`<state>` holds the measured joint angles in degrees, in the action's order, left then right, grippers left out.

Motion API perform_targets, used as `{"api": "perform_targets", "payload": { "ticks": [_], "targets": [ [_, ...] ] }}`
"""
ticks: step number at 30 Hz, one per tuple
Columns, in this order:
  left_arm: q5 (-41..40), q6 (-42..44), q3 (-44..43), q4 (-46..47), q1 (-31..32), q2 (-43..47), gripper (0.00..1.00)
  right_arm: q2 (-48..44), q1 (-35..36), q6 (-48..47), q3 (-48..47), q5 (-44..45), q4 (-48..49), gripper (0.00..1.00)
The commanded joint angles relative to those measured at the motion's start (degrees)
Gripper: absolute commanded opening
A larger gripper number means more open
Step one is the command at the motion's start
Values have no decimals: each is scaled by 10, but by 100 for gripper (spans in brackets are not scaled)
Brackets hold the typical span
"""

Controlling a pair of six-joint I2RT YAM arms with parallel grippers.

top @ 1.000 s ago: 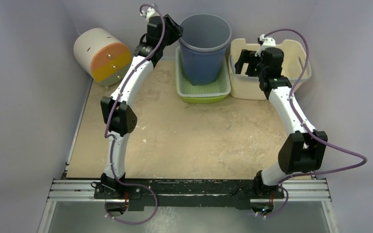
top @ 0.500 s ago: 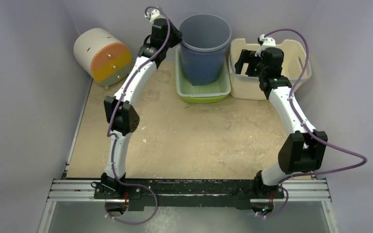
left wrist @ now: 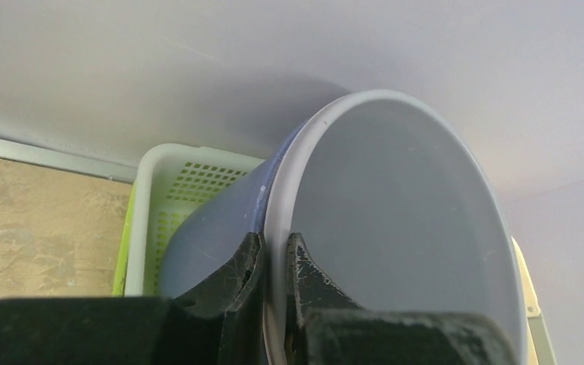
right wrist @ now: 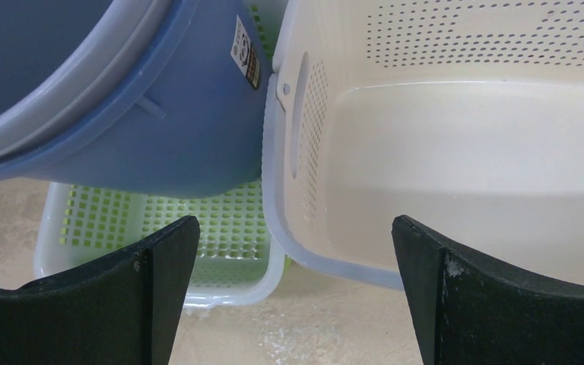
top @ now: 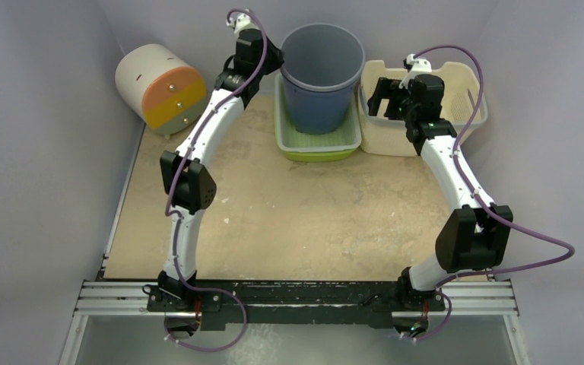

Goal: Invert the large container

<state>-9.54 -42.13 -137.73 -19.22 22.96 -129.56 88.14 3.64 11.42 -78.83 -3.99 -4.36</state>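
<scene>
I expect a grey container point(top: 324, 55) to come out and leave the blue bucket behind when I lift, because the container's grey rim sits above a separate blue rim point(right wrist: 138, 74).
The large container point(top: 321, 84) is a grey bucket nested inside a blue one, standing mouth up in a green basket point(top: 319, 144) at the back centre. My left gripper point(top: 277, 57) is shut on its left rim. In the left wrist view one finger point(left wrist: 228, 281) lies outside the wall and the other inside, with the left gripper point(left wrist: 275, 247) pinching the rim of the bucket point(left wrist: 395, 220). My right gripper point(top: 384, 99) hangs open to the right of the bucket. In the right wrist view this gripper point(right wrist: 296, 228) holds nothing, and the bucket point(right wrist: 160, 114) fills the upper left.
A cream perforated basket point(top: 395, 141) sits right of the green one, its left wall point(right wrist: 296, 137) touching the bucket's side. A round beige and orange drawer unit point(top: 160, 87) stands at the back left. Grey walls close in behind and on both sides.
My left gripper's jaws have closed onto the bucket's rim, and that wrist has shifted slightly towards the bucket. The right arm has stayed still.
</scene>
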Motion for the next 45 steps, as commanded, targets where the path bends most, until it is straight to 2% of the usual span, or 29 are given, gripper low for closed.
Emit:
{"api": "perform_targets", "payload": {
  "ticks": [1,7,13,20,29,36,40,45],
  "targets": [
    [39,10,15,86,3,72,0,-15,1,3,-2,3,22,100],
    [58,-45,4,175,-9,113,0,-16,0,4,-4,8,23,100],
    [59,-37,29,171,-15,135,0,-18,1,12,-34,-9,26,100],
    [72,-42,109,187,-15,158,0,33,1,64,-154,-57,30,100],
    [77,-40,124,189,-15,166,0,119,1,173,-252,-107,53,100],
    [81,-41,134,194,-15,175,0,157,1,206,-268,-122,67,99],
    [84,-42,153,201,-15,184,0,172,1,215,-282,-129,70,96],
    [86,-42,169,203,-15,190,0,179,1,222,-285,-147,85,83]
  ]
}}
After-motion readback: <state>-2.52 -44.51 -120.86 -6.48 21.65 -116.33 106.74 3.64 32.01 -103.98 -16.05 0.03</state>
